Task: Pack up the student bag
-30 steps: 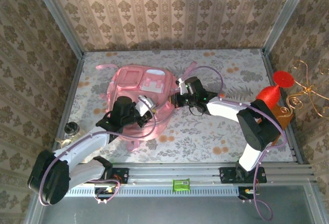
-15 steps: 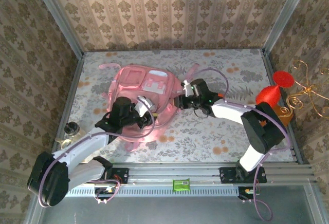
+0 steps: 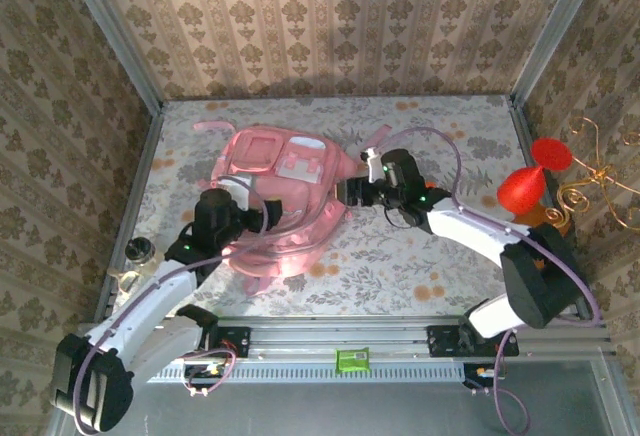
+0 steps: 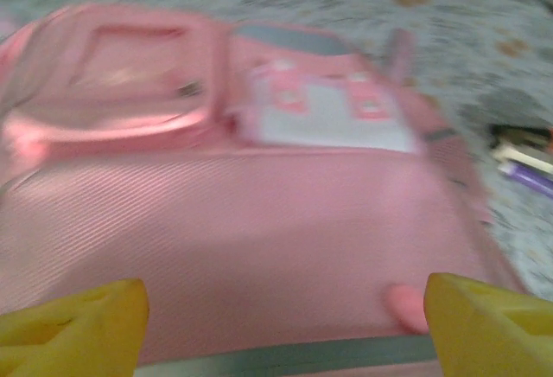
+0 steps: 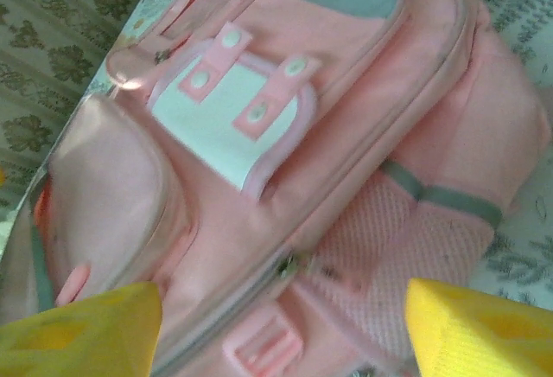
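The student bag (image 3: 285,191) lies flat and its piped edge (image 5: 382,142) holds a full curve. I expect the whole bag to swing around in one piece when I pull.
The student bag (image 3: 290,241), a big soft pink backpack with a white patch on its front pocket, lies flat on the floral table. My left gripper (image 3: 262,214) hovers over the bag's left side, open. In the left wrist view its yellow fingertips (image 4: 73,325) frame ribbed pink fabric of the bag (image 4: 259,213), gripping nothing. My right gripper (image 3: 346,193) sits at the bag's right edge, also open. In the right wrist view its gripper (image 5: 281,334) spreads wide above the zipper and mesh side pocket of the bag (image 5: 346,135), and nothing is pinched.
A small jar (image 3: 140,251) stands at the table's left edge. A red cone-shaped object (image 3: 525,188) and a gold wire stand (image 3: 595,181) sit at the right border. Patterned walls close in the left, back and right sides.
Both grippers have gone from shut to wide open. The left gripper has drawn back to the left, and the right gripper has backed off slightly to the right. The bag has settled flat.
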Available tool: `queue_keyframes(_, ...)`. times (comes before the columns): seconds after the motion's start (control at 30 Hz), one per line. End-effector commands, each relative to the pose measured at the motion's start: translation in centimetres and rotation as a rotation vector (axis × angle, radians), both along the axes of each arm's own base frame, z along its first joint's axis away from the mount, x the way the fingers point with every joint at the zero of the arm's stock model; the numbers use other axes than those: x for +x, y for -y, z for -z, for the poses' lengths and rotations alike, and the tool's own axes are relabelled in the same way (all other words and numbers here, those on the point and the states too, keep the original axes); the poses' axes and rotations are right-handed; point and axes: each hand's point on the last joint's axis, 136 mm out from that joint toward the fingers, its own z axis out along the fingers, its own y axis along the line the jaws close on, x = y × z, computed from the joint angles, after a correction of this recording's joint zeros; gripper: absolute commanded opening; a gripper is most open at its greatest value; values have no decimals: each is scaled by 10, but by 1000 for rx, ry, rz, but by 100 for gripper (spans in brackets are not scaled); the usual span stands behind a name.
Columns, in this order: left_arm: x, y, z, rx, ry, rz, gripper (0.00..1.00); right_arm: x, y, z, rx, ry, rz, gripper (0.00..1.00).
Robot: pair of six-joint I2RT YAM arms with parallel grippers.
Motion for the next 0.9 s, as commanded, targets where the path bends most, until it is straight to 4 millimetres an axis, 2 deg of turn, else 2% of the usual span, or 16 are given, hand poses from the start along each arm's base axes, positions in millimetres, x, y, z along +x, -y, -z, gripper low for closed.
queue_keyframes(0.0, -4, -35, 21, -93, -162, -230, 84, 31, -4, 3, 34, -62, 102, 77)
queue_keyframes(0.13, -9, -36, 33, -175, -217, -250, 83, 61, -19, 19, 86, -168, 169, 74)
queue_keyframes(0.3, -10, -29, 44, -232, -245, -239, 83, 89, -33, 40, 155, -240, 225, 68)
queue_keyframes(0.4, -7, -22, 47, -263, -253, -220, 82, 106, -45, 48, 197, -269, 219, 60)
queue_keyframes(0.47, -2, -20, 48, -261, -253, -213, 81, 113, -55, 54, 222, -294, 198, 51)
queue_keyframes(0.5, 0, -19, 50, -258, -254, -210, 81, 115, -58, 56, 229, -305, 189, 47)
queue_keyframes(0.57, 7, -17, 52, -252, -257, -207, 81, 116, -64, 60, 244, -327, 168, 33)
queue_keyframes(0.73, 29, -16, 55, -208, -261, -207, 81, 107, -53, 56, 253, -325, 180, 5)
queue_keyframes(0.8, 38, -15, 57, -196, -268, -208, 80, 100, -47, 55, 244, -327, 184, 0)
queue_keyframes(0.87, 46, -13, 59, -191, -267, -208, 80, 93, -43, 54, 229, -329, 182, 0)
